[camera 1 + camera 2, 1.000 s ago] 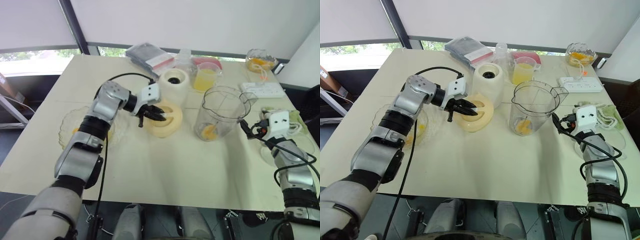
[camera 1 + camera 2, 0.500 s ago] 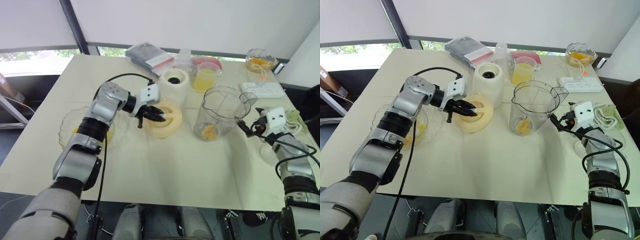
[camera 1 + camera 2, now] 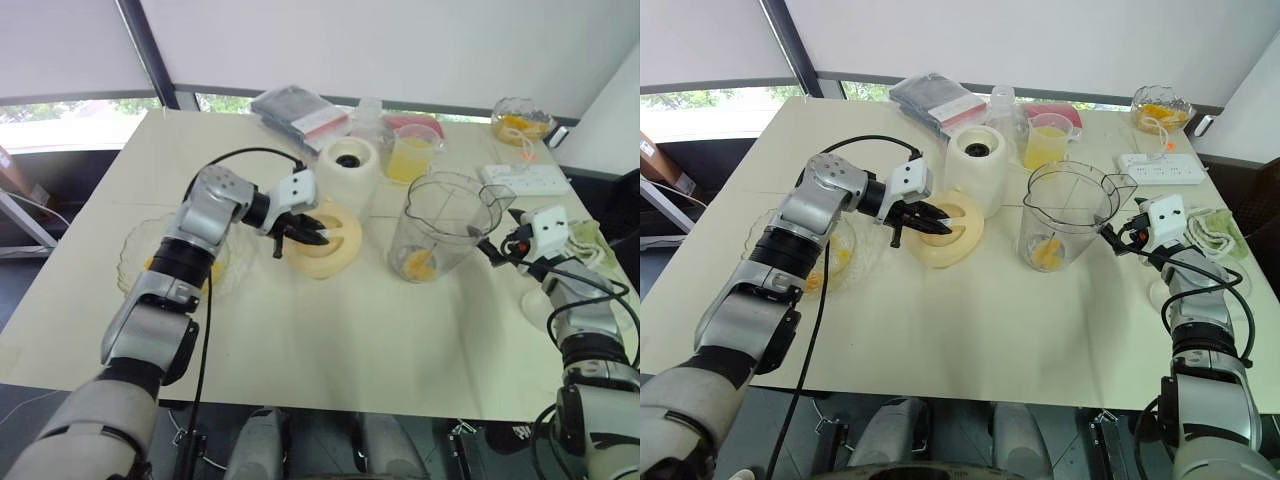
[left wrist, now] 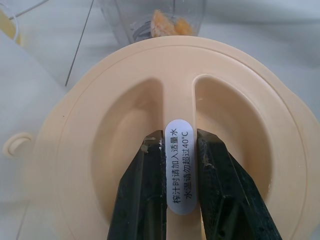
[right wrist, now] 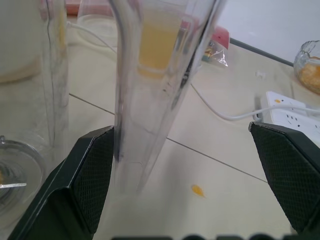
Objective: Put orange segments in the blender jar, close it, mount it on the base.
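The handle joins the jar at the jar's rim with the handle's lower end free (image 5: 131, 180), so the whole jar (image 3: 436, 232) should follow upright when I pull the handle.
The clear blender jar (image 3: 442, 222) stands upright right of centre, with orange segments (image 3: 418, 264) at its bottom. Left of it a round cream lid (image 3: 325, 240) is held up above the table. My left gripper (image 4: 181, 150) is shut on the lid's raised middle rib, which carries a white label. My right gripper (image 3: 497, 250) is open at the jar's right side, pointing at its handle (image 5: 150, 100); the handle stands between the fingers (image 5: 75, 185), close to one of them. The cream-white base (image 3: 348, 165) stands behind the lid.
A cup of yellow juice (image 3: 410, 155) stands behind the jar. A glass bowl of fruit (image 3: 520, 122) and a white power strip (image 3: 525, 178) are at the back right. A glass plate (image 3: 140, 262) lies far left, plastic bags (image 3: 300, 108) at the back.
My right gripper has moved up and forward, closer to the jar's handle. The left gripper and the lid have stayed where they were.
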`<state>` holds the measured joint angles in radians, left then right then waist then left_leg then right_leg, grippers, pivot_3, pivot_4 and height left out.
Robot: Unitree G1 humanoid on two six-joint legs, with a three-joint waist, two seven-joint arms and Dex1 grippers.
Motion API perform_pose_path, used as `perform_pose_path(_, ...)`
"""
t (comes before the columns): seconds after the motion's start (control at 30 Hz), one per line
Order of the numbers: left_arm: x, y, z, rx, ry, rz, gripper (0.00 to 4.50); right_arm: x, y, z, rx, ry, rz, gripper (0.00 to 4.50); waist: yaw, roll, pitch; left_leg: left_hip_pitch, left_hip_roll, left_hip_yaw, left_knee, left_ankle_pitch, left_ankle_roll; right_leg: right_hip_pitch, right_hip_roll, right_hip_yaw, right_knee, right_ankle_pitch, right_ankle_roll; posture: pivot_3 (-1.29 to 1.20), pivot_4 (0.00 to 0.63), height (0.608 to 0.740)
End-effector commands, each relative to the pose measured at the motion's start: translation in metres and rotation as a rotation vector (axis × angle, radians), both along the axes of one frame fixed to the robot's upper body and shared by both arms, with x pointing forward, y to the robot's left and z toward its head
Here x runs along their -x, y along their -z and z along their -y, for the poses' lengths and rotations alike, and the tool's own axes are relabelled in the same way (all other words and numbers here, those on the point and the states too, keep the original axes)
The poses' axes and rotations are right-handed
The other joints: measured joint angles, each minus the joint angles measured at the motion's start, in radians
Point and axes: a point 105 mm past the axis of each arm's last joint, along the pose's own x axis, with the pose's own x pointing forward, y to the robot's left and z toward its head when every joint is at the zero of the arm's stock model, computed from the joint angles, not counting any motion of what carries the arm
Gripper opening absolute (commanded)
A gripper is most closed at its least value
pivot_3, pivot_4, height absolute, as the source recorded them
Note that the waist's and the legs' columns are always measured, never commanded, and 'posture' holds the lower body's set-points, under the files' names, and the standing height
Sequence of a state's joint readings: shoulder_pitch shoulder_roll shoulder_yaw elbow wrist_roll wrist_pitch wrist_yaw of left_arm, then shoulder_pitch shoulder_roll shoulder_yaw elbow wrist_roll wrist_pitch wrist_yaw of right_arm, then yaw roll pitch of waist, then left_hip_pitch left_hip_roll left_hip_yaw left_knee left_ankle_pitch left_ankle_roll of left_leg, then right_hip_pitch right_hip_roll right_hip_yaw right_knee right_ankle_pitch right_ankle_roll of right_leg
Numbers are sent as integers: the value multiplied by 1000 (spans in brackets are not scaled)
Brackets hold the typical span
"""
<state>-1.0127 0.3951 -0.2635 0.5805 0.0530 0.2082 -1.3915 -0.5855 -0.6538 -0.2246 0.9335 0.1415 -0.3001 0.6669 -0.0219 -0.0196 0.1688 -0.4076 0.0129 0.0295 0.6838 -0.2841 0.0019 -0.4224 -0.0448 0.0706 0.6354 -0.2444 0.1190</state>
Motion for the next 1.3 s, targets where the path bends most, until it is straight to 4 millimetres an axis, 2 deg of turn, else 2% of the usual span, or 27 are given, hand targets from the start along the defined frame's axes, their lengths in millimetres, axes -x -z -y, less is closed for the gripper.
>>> perform_pose_path(0.03,2,-9,3,9,21,38,257,-4,-20,7,26,12,53,4478,0,0,0,0,0,0,0,0,0,0,0,0,0,0,0,0,150,740)
perform_pose_path(0.2,3,-9,4,12,20,45,257,-7,-19,10,24,27,43,4478,-1,0,0,0,0,0,0,0,0,0,0,0,0,0,0,0,150,740)
perform_pose_path(0.23,3,-9,4,13,19,45,257,-8,-19,11,23,30,42,3927,-1,0,0,0,0,0,0,0,0,0,0,0,0,0,0,0,150,740)
perform_pose_path(0.27,3,-9,3,14,18,46,257,-8,-19,11,22,34,42,3633,0,0,0,0,0,0,0,0,0,0,0,0,0,0,0,0,150,740)
perform_pose_path(0.4,3,-8,2,14,14,48,257,-9,-19,11,13,39,47,1612,1,1,0,0,0,1,0,0,0,0,-1,0,0,0,0,0,150,740)
perform_pose_path(0.43,3,-8,2,14,13,50,257,-9,-19,11,11,39,48,1189,0,2,0,0,0,0,0,0,0,0,-1,0,0,0,0,0,150,740)
perform_pose_path(0.47,3,-8,2,14,12,51,257,-9,-19,11,10,37,48,957,2,2,0,0,0,0,0,0,0,0,-1,1,0,1,1,0,150,740)
perform_pose_path(0.67,4,-8,1,17,12,50,257,-4,-18,4,-30,25,90,831,3,2,0,2,-1,1,1,1,-2,5,-2,0,-2,2,2,0,150,740)
perform_pose_path(0.83,2,-9,2,22,7,52,257,8,-23,-9,-165,54,165,831,1,2,0,2,0,-2,0,1,-2,4,-1,0,-2,2,3,0,150,740)
perform_pose_path(0.97,-2,-11,3,29,-1,58,257,29,-32,-32,-322,109,227,831,0,2,0,1,0,-2,-1,1,-2,1,-1,0,1,2,2,0,150,740)
perform_pose_path(1.1,-6,-16,1,35,-11,65,257,53,-43,-66,-481,154,251,831,2,7,2,-1,0,-1,0,1,-2,-5,-1,2,8,1,2,0,150,740)
perform_pose_path(1.3,-10,-18,-3,32,-15,70,257,71,-54,-91,-494,193,240,831,2,6,2,0,-1,-2,1,2,-3,-6,0,2,11,1,2,0,150,740)
